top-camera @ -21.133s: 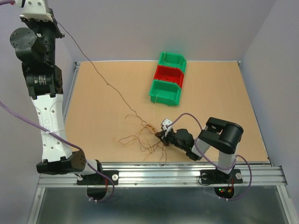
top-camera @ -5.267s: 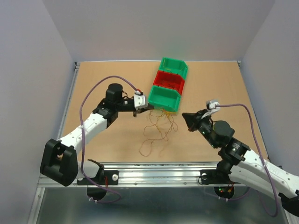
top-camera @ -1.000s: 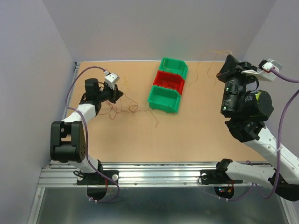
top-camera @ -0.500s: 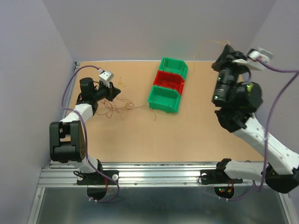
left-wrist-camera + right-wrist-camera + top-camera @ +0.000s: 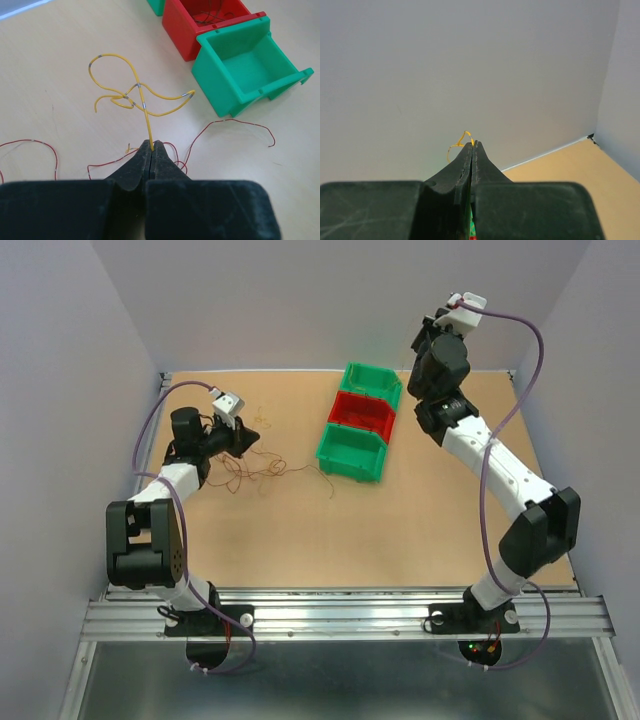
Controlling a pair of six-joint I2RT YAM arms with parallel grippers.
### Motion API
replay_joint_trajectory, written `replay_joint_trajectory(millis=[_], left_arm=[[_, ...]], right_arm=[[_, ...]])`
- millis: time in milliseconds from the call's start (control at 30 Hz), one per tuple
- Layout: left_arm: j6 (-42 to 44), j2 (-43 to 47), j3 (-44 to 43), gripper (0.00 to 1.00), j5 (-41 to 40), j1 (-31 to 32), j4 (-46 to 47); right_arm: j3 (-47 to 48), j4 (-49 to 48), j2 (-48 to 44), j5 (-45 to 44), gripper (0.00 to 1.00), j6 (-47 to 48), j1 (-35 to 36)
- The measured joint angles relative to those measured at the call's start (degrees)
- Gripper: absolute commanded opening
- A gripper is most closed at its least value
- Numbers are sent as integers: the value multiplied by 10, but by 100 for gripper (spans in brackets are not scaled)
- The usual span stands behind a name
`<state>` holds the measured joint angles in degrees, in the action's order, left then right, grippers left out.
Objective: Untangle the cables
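Observation:
My right gripper is holding the yellow-orange cable high up, well above the bins. So next I need to lower the cable into the far green bin.
My left gripper is low at the far left of the table and shut on a yellow cable, which curls out in loops ahead of its fingertips. Thin red-brown cables lie loosely tangled on the table beside and under it, and one strand runs toward the nearest green bin. My right gripper is raised high above the far bins and is shut on a short yellow-orange cable, whose loop pokes out at the fingertips. That cable is too thin to see in the top view.
Three bins stand in a row at the back middle: a green bin, a red bin with dark wires in it, and a green bin that looks empty. Walls surround the table.
My right arm has risen from the middle of the table to high at the back, above the bins, still shut on its yellow-orange cable. My left gripper has come down from high up to low over the table.

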<state>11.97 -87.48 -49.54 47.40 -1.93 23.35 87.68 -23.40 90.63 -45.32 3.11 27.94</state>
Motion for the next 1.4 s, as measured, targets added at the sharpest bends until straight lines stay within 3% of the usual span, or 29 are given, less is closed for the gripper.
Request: replay_joint_trajectory(millis=[367,633,1067,1400], left_arm=[[1,8,5,0,6,2,-1],[6,52,14,0,4,16,0],[15,54,14,0,-1,17,-3],[21,54,19,0,-8,17,-5]], right_arm=[[160,30,205,15,1,-92,-94],[188,47,298,12,0,-108,-107],[192,45,315,9,1,-134,-106],[174,-10,233,-23,1,-38,-106]])
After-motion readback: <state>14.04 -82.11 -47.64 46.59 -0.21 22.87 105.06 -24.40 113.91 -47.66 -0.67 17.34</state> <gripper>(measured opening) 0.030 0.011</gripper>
